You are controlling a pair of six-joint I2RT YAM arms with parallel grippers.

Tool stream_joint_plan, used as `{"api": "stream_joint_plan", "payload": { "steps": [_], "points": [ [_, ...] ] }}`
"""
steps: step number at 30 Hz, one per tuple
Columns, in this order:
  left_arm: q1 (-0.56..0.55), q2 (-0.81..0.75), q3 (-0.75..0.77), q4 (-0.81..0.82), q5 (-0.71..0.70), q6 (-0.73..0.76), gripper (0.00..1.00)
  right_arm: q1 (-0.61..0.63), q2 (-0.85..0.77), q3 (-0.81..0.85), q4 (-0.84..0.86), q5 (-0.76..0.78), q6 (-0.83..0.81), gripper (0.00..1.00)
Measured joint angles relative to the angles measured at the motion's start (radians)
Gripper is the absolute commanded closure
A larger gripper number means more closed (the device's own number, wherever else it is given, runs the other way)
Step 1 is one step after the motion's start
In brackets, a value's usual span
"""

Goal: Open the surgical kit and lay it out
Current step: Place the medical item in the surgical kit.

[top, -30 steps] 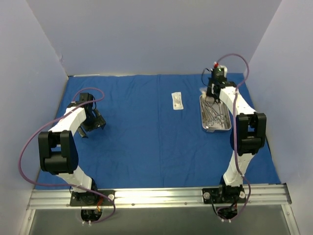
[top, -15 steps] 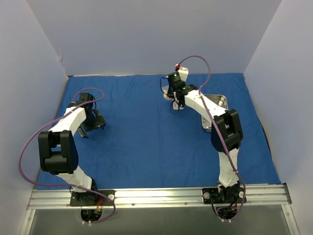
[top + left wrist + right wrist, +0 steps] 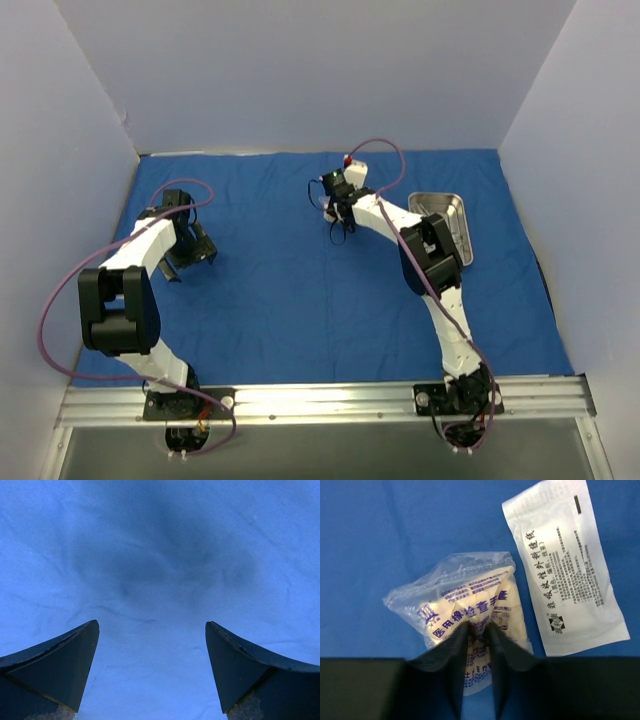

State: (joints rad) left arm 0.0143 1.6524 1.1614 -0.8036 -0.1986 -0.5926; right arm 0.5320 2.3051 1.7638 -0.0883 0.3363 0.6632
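Observation:
The glove packet's middle (image 3: 482, 605) crumples in my right gripper's pinch, so my right gripper should open and leave the glove packet flat beside the white packet (image 3: 567, 572) before it reaches for the tray.
The royal-blue cloth wrap (image 3: 270, 280) lies spread flat over the table. My right gripper (image 3: 335, 213) reaches left to the cloth's middle back. In the right wrist view it (image 3: 477, 627) is shut, pinching a crumpled clear glove packet (image 3: 470, 605) with purple print. A flat white packet (image 3: 565, 570) lies on the cloth just right of it. The small steel tray (image 3: 462, 215) stands at the back right, its contents partly hidden by the right arm. My left gripper (image 3: 192, 250) is open and empty over bare cloth (image 3: 160, 570) at the left.
Grey walls (image 3: 300, 70) close in the back and both sides. The metal rail (image 3: 320, 400) with the arm bases runs along the near edge. The right arm stretches diagonally over the cloth's right half.
My right arm has swung left from above the tray to the middle of the cloth, beside the white packet, with the glove packet in its jaws. The left arm has not moved.

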Motion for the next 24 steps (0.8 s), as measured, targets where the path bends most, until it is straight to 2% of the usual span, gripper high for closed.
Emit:
{"api": "stream_joint_plan", "payload": {
  "steps": [6, 11, 16, 18, 21, 24],
  "points": [
    [0.0, 0.0, 0.0, 0.0, 0.002, 0.002, 0.03, 0.005, 0.004, 0.015, 0.007, -0.001, 0.01, 0.59],
    [0.0, 0.0, 0.0, 0.0, 0.004, 0.002, 0.03, 0.006, 0.0, 0.02, 0.009, -0.013, -0.034, 0.59],
    [0.0, 0.0, 0.0, 0.0, 0.006, 0.002, 0.03, 0.008, -0.037, 0.026, 0.01, -0.035, -0.101, 0.67],
    [0.0, 0.0, 0.0, 0.0, 0.006, 0.002, 0.03, 0.008, -0.053, 0.031, 0.011, -0.048, -0.13, 0.77],
    [0.0, 0.0, 0.0, 0.0, 0.006, 0.002, 0.03, 0.011, -0.065, 0.038, 0.026, -0.071, -0.169, 0.83],
    [0.0, 0.0, 0.0, 0.0, 0.006, 0.002, 0.03, 0.013, -0.065, 0.037, 0.023, -0.092, -0.194, 0.84]
  ]
}}
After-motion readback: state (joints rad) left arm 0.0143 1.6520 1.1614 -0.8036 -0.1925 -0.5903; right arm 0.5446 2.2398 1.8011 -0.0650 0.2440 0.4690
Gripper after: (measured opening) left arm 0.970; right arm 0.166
